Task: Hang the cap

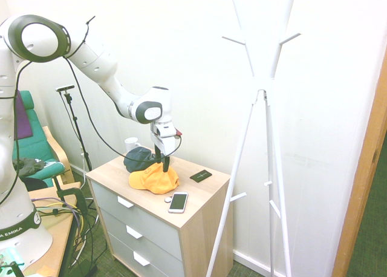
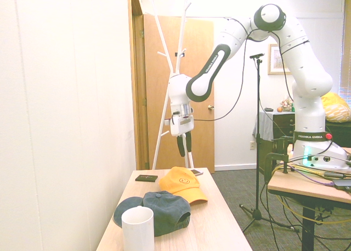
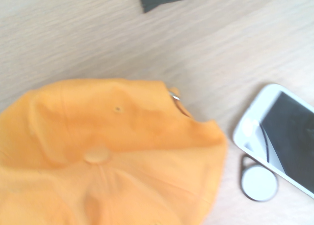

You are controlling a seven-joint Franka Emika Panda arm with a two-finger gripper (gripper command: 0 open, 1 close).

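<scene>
My gripper will lift the cap folded at my grip and hanging brim down, because the cap's top dents [image 2: 183,185] and creases [image 3: 99,158] around its button.
The cap [image 1: 154,179] is yellow-orange and lies crown up on the wooden dresser top [image 1: 208,189], with its brim toward the mug end. The second exterior view shows the cap [image 2: 184,182] with a small smiley on its front. My gripper [image 2: 184,147] points straight down a short way above the crown, its two dark fingers apart and nothing between them. In the first exterior view the gripper [image 1: 162,163] hangs over the cap's back part. The wrist view shows the cap's crown and top button [image 3: 98,156] at the lower left. The white coat stand [image 1: 263,89] rises to the right of the dresser.
A dark navy cap [image 1: 138,158] and a white mug [image 2: 137,229] sit beside the orange one. A white phone [image 1: 178,202], a small round tag [image 3: 259,182] and a black card [image 1: 201,175] lie on the dresser. A green chair [image 1: 33,144] stands behind.
</scene>
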